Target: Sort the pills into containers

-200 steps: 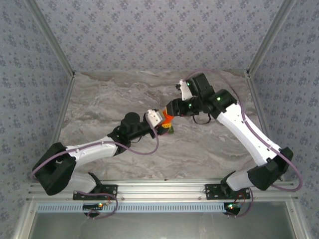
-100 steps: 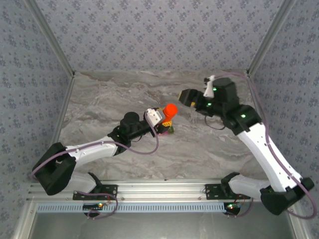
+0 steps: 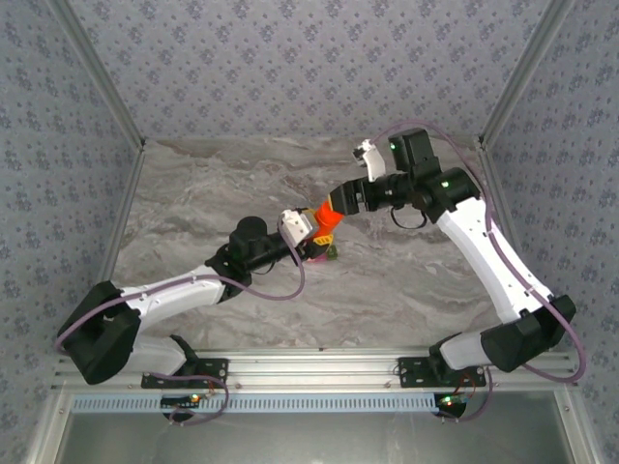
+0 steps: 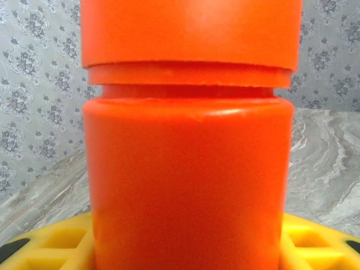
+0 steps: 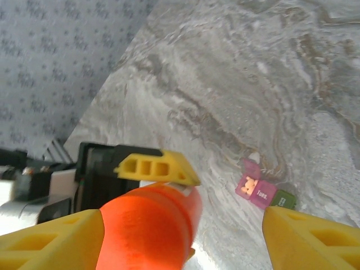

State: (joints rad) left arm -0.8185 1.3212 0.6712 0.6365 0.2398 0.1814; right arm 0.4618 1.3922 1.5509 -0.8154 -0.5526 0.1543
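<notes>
My right gripper should stay open and centre over the cap's top (image 5: 138,242) before closing, since the orange cap (image 5: 163,222) sits slanted and close to one of the gripper's fingers.
My left gripper (image 3: 315,239) is shut on an upright orange bottle (image 3: 328,221) over the middle of the table; in the left wrist view the capped bottle (image 4: 185,169) stands between the yellow fingers (image 4: 50,243). My right gripper (image 3: 340,201) is open at the bottle's cap. In the right wrist view the cap (image 5: 149,230) lies between my right gripper's (image 5: 183,216) spread fingers, close to the left one and apart from the right one. The containers (image 5: 264,193), pink joined to green, sit on the table beyond. The end pink lid is up, with something pale orange (image 5: 246,188) inside. The containers (image 3: 332,253) lie just below the bottle.
The marble tabletop (image 3: 242,184) is walled by patterned panels on three sides. An aluminium rail (image 3: 309,367) carrying both arm bases runs along the near edge. The left arm (image 3: 184,285) stretches across the near left part of the table.
The right gripper left the bottle top and opened, swung away to the right, and has now come back to the cap with its jaws open. The left gripper and bottle barely moved.
</notes>
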